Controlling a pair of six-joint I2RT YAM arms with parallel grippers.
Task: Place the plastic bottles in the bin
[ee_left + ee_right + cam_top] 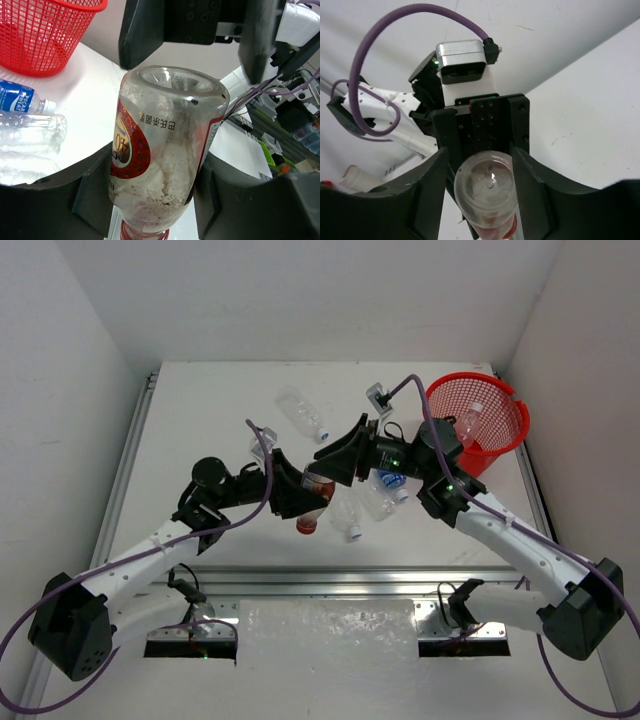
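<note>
The robot's left gripper has hold of the red-labelled bottle far from the red mesh bin (486, 447), so the right gripper should grab the bottle's base end (486, 187) and bring the bottle over.
A clear bottle with a red label (315, 502) hangs cap down above the table, and my left gripper (300, 495) is shut on its body. In the left wrist view the bottle (165, 150) fills the middle between my left gripper (152, 200) fingers. My right gripper (340, 465) straddles the bottle's base end. In the right wrist view that base (484, 185) sits between my right gripper (482, 192) fingers with a gap on each side, so it is open. The red mesh bin (500, 435) stands at the far right with one bottle (470, 420) inside.
A blue-labelled bottle (390, 480) and two clear bottles (348, 518) (375, 502) lie under the grippers. Another clear bottle (302, 412) lies farther back. In the left wrist view the bin (45, 35) is at upper left, with the blue-labelled bottle (20, 97) near it.
</note>
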